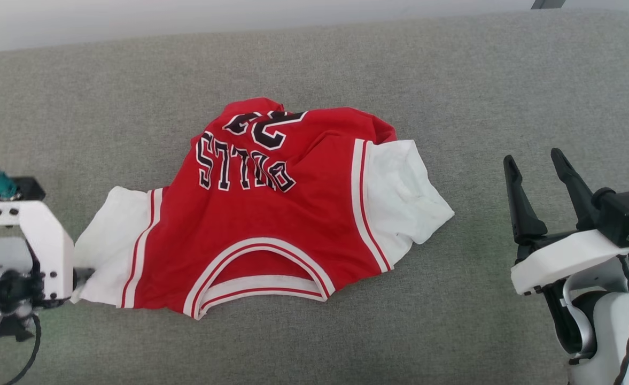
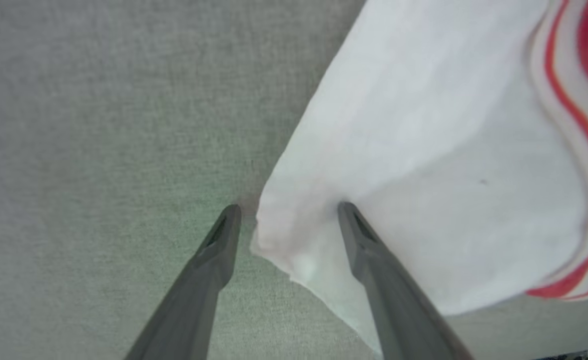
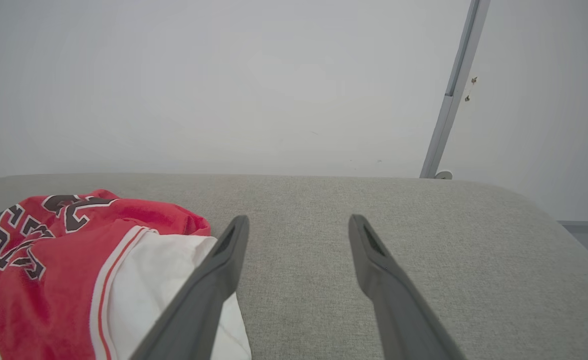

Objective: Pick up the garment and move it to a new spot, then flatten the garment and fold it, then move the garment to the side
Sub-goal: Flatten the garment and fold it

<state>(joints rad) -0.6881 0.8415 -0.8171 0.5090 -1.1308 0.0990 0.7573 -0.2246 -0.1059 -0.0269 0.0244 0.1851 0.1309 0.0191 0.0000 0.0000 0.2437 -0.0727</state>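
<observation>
The black lettering stops at the garment's far fold (image 1: 287, 116), so I should expect a long red body to be hidden underneath when I spread the garment out.
The garment (image 1: 271, 224) lies crumpled on the grey cloth surface, a red jersey with white sleeves, striped trim and black lettering facing up, its neckline toward me. My left gripper (image 1: 82, 277) is at the tip of the garment's left sleeve. In the left wrist view the left gripper (image 2: 289, 207) is open, the white sleeve corner (image 2: 423, 150) lying loose between its fingers. My right gripper (image 1: 532, 156) hovers open to the right of the other sleeve, apart from it. In the right wrist view the right gripper (image 3: 298, 218) holds nothing, and the garment (image 3: 49, 280) is at the lower left.
The grey padded surface (image 1: 453, 80) stretches wide around the garment, bare to the right and behind. Its far edge meets a white wall (image 3: 224, 75). A grey metal post (image 3: 448, 100) stands against the wall beyond the far right corner.
</observation>
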